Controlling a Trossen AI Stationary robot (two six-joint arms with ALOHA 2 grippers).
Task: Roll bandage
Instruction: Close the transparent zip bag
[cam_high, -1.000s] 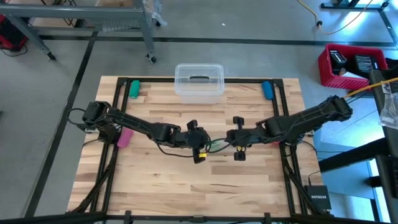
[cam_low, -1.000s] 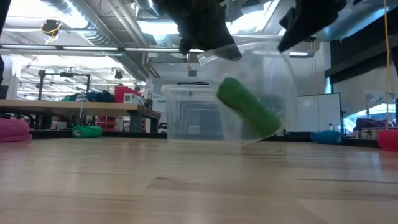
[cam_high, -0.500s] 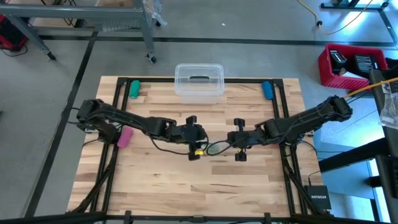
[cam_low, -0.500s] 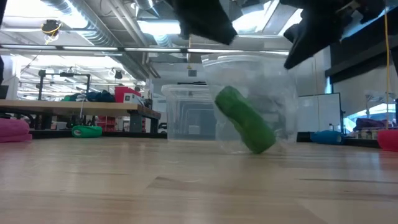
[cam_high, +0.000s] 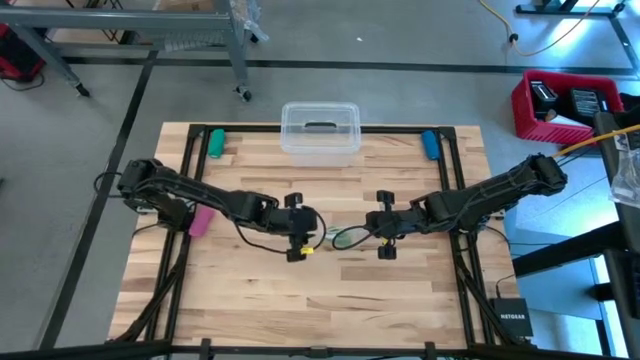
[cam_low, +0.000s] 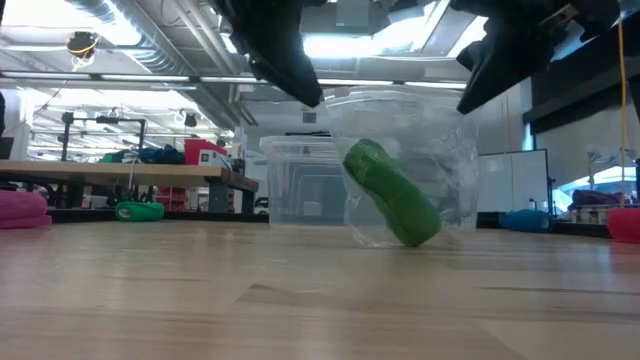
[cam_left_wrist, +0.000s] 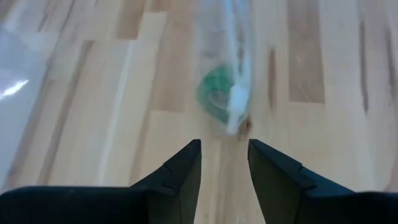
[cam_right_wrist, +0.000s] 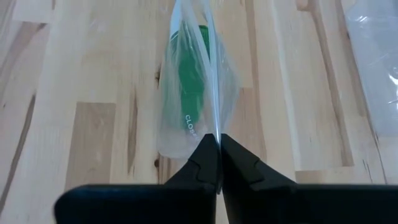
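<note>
The slider (cam_left_wrist: 237, 102) is at the end of the bag away from my right gripper, so next my left gripper pinches that corner (cam_left_wrist: 232, 129) of the bag first, before my right gripper takes hold of the slider.
A small clear plastic bag (cam_high: 347, 238) with a green roll (cam_low: 392, 195) inside it stands at the table's middle. It also shows in the right wrist view (cam_right_wrist: 193, 87) and the left wrist view (cam_left_wrist: 225, 93). My right gripper (cam_right_wrist: 219, 146) is shut on the bag from the table's right (cam_high: 372, 231). Just left of the bag, my left gripper (cam_high: 309, 238) is open, its fingers (cam_left_wrist: 186, 168) short of the bag and touching nothing. The bandage as a strip is out of view. My right gripper pinches the bag's flat edge (cam_right_wrist: 215, 127) between its two fingers, beside the printed closing strip. The fingers slant down from the table's right side. The bag hangs upright below the hold, its bottom (cam_low: 395, 243) at the tabletop, with the green roll slanted inside.
A clear lidded box (cam_high: 320, 132) stands at the far middle. A green cylinder (cam_high: 216, 142) lies at the far left, a blue roll (cam_high: 430, 144) at the far right, and a pink roll (cam_high: 201, 221) beside the left arm. Bare wood lies toward the near edge.
My left gripper has opened, let go of the bag and drawn back toward the table's left edge. The bag, still held by my right gripper, has sunk a little, and the green roll inside has dropped lower.
</note>
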